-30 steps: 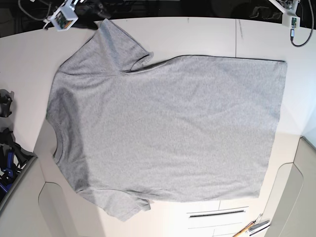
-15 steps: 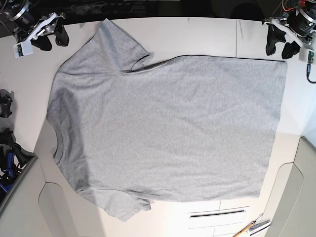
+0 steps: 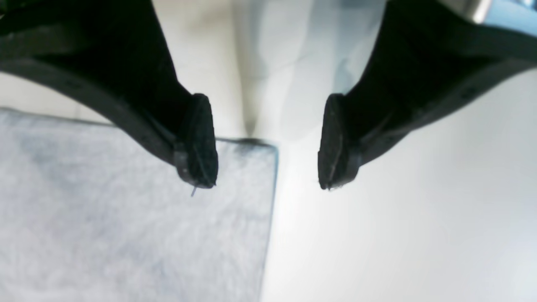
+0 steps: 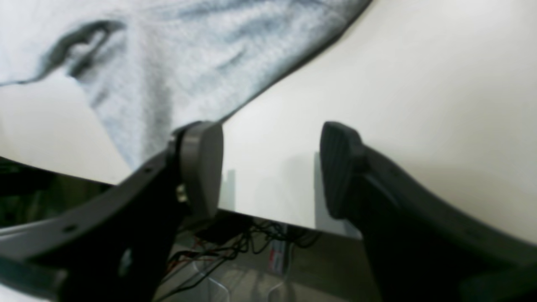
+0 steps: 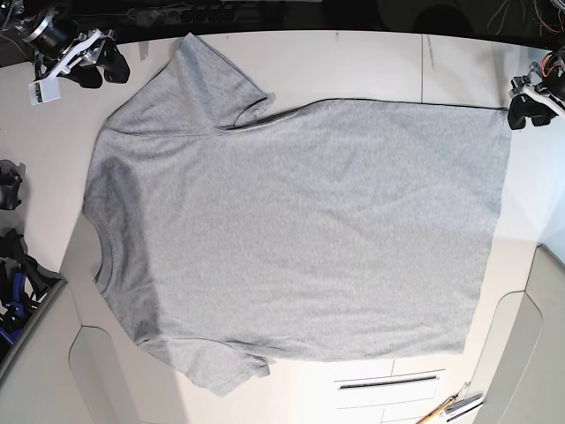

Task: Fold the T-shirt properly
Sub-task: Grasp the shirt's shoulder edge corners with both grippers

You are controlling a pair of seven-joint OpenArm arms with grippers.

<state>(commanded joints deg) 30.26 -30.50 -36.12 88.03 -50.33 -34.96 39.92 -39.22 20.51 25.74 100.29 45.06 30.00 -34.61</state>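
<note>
I can see the near sleeve (image 5: 205, 84) lying flat with its edge facing my open fingers. My right gripper should keep moving in until its fingers are on both sides of that sleeve edge (image 5: 171, 62), and then close.
The heather-grey T-shirt (image 5: 300, 230) lies flat on the white table (image 5: 353, 62), plain side up, ribbed neck at the left, hem at the right. My left gripper (image 5: 528, 109) is open just outside the far hem corner. In the left wrist view (image 3: 266, 167) one finger (image 3: 197, 147) stands over the shirt corner (image 3: 168, 235) and the other over bare table. My right gripper (image 5: 99, 65) is open beside the far sleeve. In the right wrist view (image 4: 270, 172) it hovers over the table edge, with the sleeve (image 4: 188, 63) just ahead.
Dark clamps (image 5: 9, 187) and blue-handled gear (image 5: 12, 296) sit at the left edge. A white panel with a slot (image 5: 388, 382) and small tools (image 5: 455, 406) lie at the near right. Cables (image 4: 235, 247) hang below the table's far edge.
Both arms came down into view. The left gripper moved down and right to the far hem corner. The right gripper shifted slightly right toward the far sleeve. The shirt has not moved.
</note>
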